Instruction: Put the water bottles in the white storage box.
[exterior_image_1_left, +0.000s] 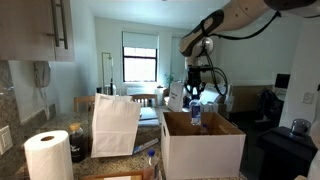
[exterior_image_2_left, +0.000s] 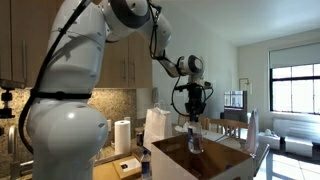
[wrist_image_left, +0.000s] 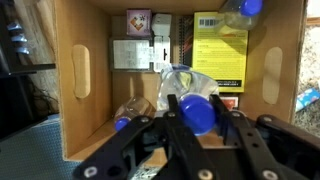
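The water bottle (exterior_image_1_left: 196, 113) is hanging upright above the open storage box. My gripper keeps lowering it onto the yellow packet (wrist_image_left: 225, 62) until the bottle's base rests, and then lets go.
My gripper (wrist_image_left: 198, 118) is shut on the blue cap of a clear water bottle (wrist_image_left: 192, 88) and holds it upright over the open white storage box (exterior_image_1_left: 205, 148). The gripper (exterior_image_1_left: 196, 97) and the hanging bottle (exterior_image_1_left: 196, 113) show in both exterior views, with the bottle (exterior_image_2_left: 195, 142) partly below the rim of the box (exterior_image_2_left: 215, 168). In the wrist view another water bottle (wrist_image_left: 135, 110) stands on the box floor at the left, its blue cap toward me. A third blue cap (wrist_image_left: 245, 6) shows at the box's top right corner.
A white paper bag (exterior_image_1_left: 115, 125) stands upright beside the box, and a paper towel roll (exterior_image_1_left: 47, 156) is at the front. Inside the box lie a yellow book (wrist_image_left: 220, 50) and small cartons (wrist_image_left: 138, 22). Chairs and a window are behind.
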